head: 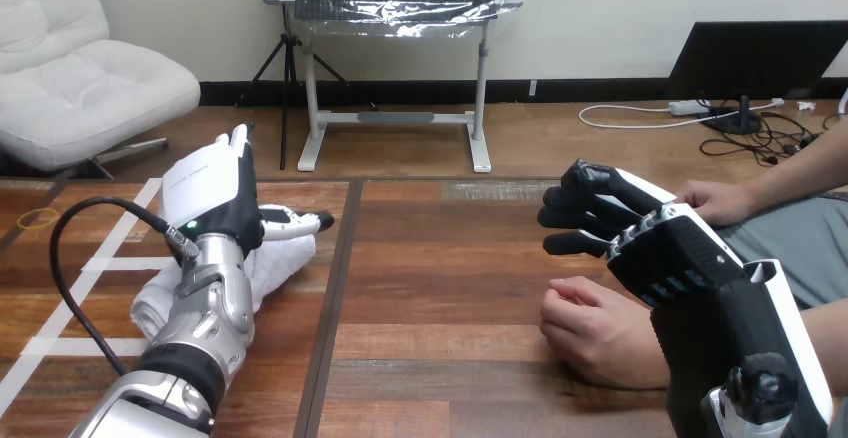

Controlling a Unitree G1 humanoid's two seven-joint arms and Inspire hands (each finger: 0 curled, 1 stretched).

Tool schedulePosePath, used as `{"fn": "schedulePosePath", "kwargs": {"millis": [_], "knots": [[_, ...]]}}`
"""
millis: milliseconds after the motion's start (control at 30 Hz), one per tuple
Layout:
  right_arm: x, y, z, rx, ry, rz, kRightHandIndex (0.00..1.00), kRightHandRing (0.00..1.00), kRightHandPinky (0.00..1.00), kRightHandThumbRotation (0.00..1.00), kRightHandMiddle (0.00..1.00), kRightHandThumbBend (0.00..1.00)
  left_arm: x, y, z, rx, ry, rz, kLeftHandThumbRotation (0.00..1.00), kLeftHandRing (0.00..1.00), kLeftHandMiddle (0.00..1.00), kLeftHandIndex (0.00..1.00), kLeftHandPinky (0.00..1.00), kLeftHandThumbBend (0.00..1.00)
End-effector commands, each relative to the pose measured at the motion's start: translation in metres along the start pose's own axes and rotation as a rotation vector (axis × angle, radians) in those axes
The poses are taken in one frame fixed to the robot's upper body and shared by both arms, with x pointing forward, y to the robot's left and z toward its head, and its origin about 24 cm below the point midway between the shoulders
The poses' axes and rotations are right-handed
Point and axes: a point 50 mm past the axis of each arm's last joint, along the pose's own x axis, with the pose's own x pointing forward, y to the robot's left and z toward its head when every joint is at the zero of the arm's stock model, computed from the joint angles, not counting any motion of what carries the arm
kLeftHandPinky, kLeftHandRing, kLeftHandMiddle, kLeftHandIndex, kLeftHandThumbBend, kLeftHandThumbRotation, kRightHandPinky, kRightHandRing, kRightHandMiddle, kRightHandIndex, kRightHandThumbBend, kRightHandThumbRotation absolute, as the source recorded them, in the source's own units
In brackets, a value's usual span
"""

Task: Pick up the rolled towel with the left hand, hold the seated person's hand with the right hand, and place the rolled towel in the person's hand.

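I expect the rolled white towel to stay rolled and keep its shape when I lift it, because the near end of the towel looks snugly wound.
The rolled white towel lies on the table's left part, pointing from near left to far right. My left hand rests over its middle, open, with its fingers straight and the thumb stretched out along the roll's far end. The person's hand lies as a loose fist on the table at the right. My right hand hovers above it, open, with its dark fingers slightly bent and pointing left; I cannot tell whether the two touch. A second hand of the person rests beyond my right hand.
White tape lines mark the table's left part, and a thin yellow ring lies near its far left edge. A dark seam runs down the wooden table between the towel and the person's hand.
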Motion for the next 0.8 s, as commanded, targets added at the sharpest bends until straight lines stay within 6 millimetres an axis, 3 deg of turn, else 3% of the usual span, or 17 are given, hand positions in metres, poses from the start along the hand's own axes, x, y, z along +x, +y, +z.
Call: {"fn": "schedulePosePath", "kwargs": {"millis": [0,767], "knots": [[0.0109,-0.0033,0.0053,-0.008,-0.073,0.012,0.79,0.76,0.69,1.00,0.78,0.97,0.0161,0.0299,0.0193,0.033,-0.050,0.085,0.44,0.96,0.97,0.96,0.99,0.96],[0.0099,-0.0037,0.0075,-0.005,-0.072,0.018,0.79,0.76,0.71,1.00,0.78,0.98,0.0164,0.0244,0.0155,0.069,0.009,-0.010,0.45,0.98,0.99,0.97,1.00,0.94]]}}
